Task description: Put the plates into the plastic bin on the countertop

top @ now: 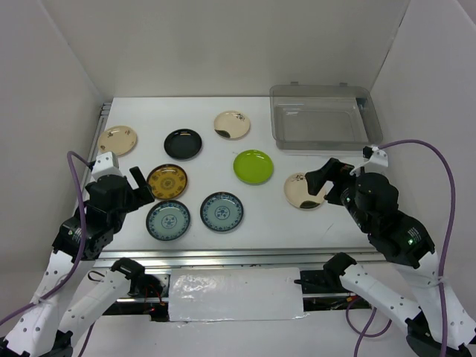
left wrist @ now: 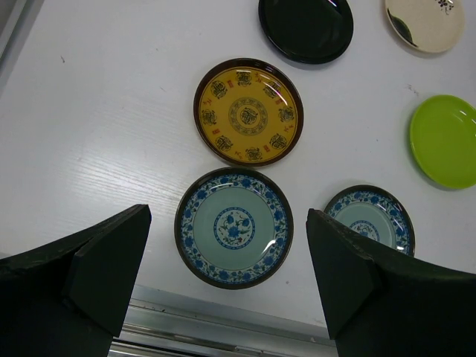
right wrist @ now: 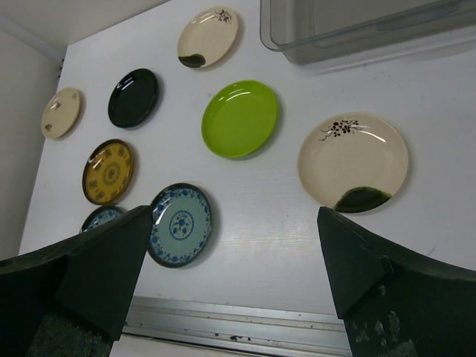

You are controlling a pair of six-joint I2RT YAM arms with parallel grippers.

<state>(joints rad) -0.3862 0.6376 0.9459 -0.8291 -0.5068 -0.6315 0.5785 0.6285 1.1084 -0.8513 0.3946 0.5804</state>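
Free countertop (top: 257, 215) borders the teal plate near the green one along its rim facing my right gripper, so I should reach on until my fingers straddle that rim (top: 242, 213).
Several small plates lie flat on the white countertop (top: 223, 167). They are a cream plate (top: 117, 139), a black one (top: 183, 143), a second cream one (top: 232, 124), a lime green one (top: 253, 166), a mustard one (top: 166, 181), two teal ones (top: 167, 220) (top: 222, 212) and a third cream plate (top: 301, 192). The clear plastic bin (top: 323, 119) stands at the back right with no plate in it. My left gripper (top: 140, 190) is open above the left teal plate (left wrist: 233, 227). My right gripper (top: 325, 181) is open, near the third cream plate (right wrist: 354, 161).
White wall panels close the left, back and right sides. A metal rail (top: 223, 256) runs along the near edge. Purple cables loop off both arms. In the right wrist view the bin's corner (right wrist: 357, 30) is beyond the green plate (right wrist: 239, 119).
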